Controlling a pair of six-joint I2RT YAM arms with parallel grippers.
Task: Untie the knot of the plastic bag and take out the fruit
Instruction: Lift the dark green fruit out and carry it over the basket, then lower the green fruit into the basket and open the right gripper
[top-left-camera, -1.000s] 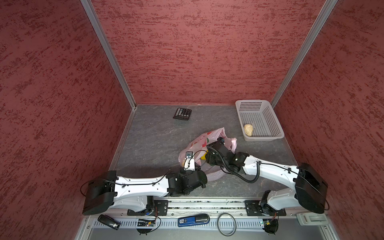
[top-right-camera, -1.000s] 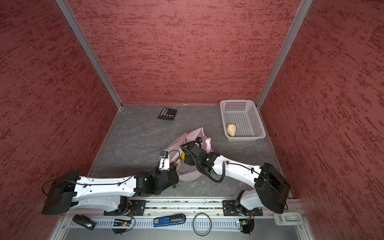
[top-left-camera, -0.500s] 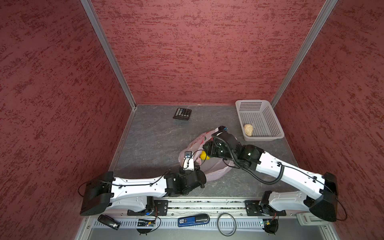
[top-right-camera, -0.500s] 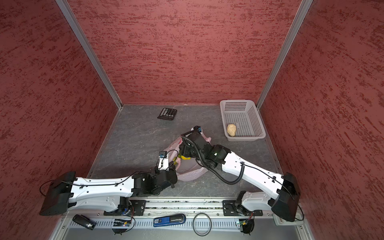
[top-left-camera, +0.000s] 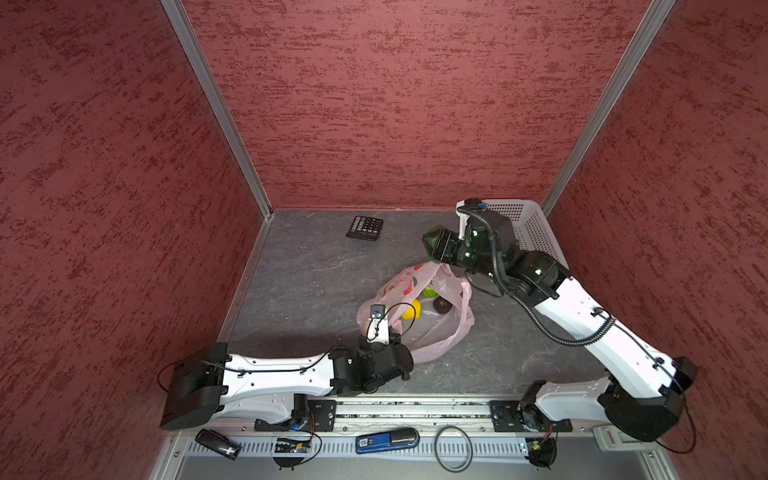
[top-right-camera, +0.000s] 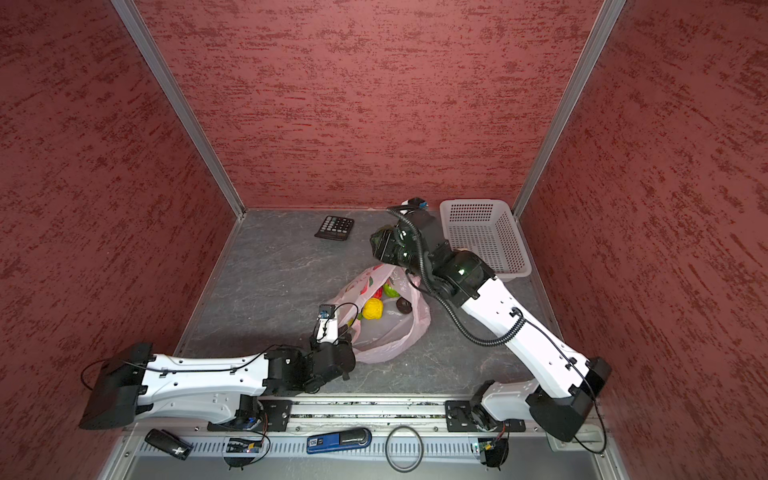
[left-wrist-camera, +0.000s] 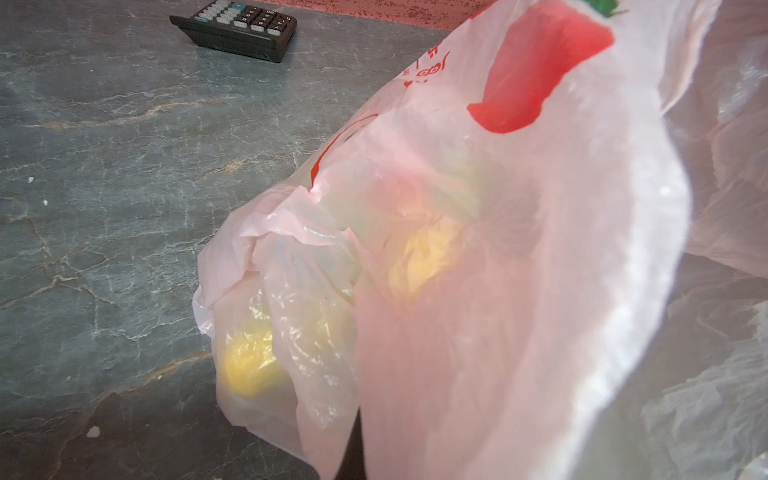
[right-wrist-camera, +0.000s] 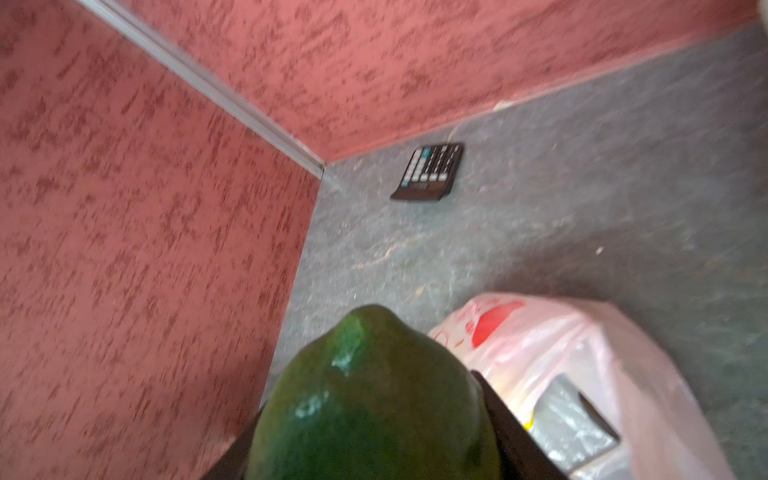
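The robot's right gripper has the dark green fruit (top-left-camera: 432, 242) clear of the plastic bag's rim, so it should keep on to the white basket (top-right-camera: 481, 240) and let go low inside it.
The pale pink plastic bag (top-left-camera: 432, 332) lies mid-table with its mouth open; no knot shows. Inside it I see fruit: a yellow piece (top-left-camera: 411, 309), a light green one (top-left-camera: 430, 291) and a dark brown one (top-left-camera: 441, 305). My left gripper (top-left-camera: 392, 334) is at the bag's near rim, shut on the film (left-wrist-camera: 457, 332), which covers its jaws. My right gripper (top-left-camera: 436, 245) is raised above the bag's far end, shut on a dark green fruit (right-wrist-camera: 374, 395) that fills the space between its black fingers (right-wrist-camera: 511, 432). Both top views show this fruit (top-right-camera: 380, 243).
A white perforated basket (top-right-camera: 478, 237) stands at the back right, just behind the right arm. A black calculator (top-left-camera: 365, 227) lies near the back wall. Red walls close in three sides. A blue tool (top-left-camera: 386, 440) and grey ring (top-left-camera: 453, 449) rest on the front rail.
My right gripper has come up out of the bag with the dark green fruit and swung back toward the basket. The left arm has kept its hold on the bag.
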